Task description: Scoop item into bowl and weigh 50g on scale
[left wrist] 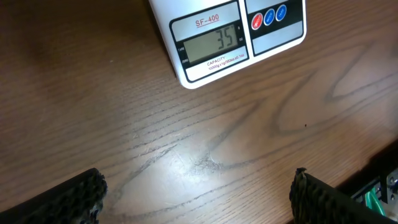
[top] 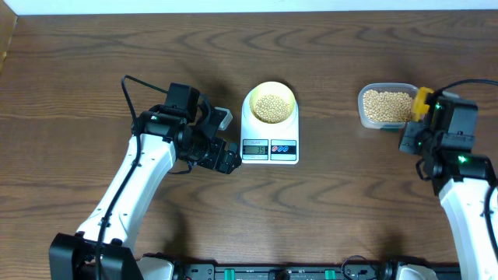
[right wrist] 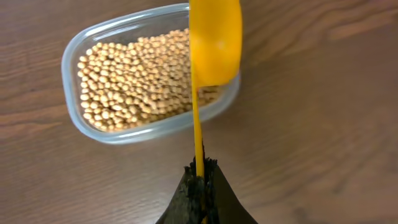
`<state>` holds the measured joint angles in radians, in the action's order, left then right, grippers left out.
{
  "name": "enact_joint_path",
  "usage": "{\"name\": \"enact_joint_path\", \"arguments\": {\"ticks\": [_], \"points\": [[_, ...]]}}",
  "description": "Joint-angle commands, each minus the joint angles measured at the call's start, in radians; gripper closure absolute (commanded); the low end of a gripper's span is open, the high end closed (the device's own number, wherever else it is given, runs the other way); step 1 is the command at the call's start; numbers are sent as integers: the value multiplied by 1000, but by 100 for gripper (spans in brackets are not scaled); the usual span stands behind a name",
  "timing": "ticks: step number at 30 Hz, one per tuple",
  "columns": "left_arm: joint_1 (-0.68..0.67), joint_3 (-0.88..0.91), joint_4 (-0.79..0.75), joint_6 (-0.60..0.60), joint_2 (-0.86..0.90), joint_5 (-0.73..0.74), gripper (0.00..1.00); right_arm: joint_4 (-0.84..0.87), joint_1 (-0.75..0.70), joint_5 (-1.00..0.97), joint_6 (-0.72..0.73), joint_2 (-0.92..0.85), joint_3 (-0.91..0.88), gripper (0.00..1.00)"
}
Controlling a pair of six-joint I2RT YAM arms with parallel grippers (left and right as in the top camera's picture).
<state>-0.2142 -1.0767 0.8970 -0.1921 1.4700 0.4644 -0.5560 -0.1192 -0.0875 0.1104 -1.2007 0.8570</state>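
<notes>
The scale is below 50g with the yellow scoop's head [top: 421, 102] over the tub's rim, so my right gripper should move the scoop over the beans [top: 389, 106] and down.
The white scale [top: 269, 144] stands mid-table with the pale yellow bowl [top: 270, 91] on its platform, holding a heap of beige beans [top: 270, 106]. The front of the scale [left wrist: 273, 28] shows in the left wrist view, where its display reads 35. My left gripper [top: 223, 158] [left wrist: 199, 200] hovers open over bare wood just left of the scale's front, nothing between its fingers [left wrist: 68, 199]. My right gripper [top: 415, 128] [right wrist: 200, 171] is shut on the handle of a yellow scoop [right wrist: 214, 40], whose head hangs over the near end of the bean tub; its inside is hidden.
A clear plastic tub [top: 364, 117] [right wrist: 67, 68] full of beans [right wrist: 134, 81] sits right of the scale. Cables and arm bases line the table's front edge.
</notes>
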Motion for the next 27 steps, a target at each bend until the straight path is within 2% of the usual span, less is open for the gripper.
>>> {"name": "enact_joint_path", "arguments": {"ticks": [1, 27], "points": [[-1, 4, 3, -20, 0, -6, 3, 21, -4, 58, -14, -32, 3, 99], [-1, 4, 3, -20, 0, -6, 3, 22, -4, 94, -15, -63, 3, 99]]}}
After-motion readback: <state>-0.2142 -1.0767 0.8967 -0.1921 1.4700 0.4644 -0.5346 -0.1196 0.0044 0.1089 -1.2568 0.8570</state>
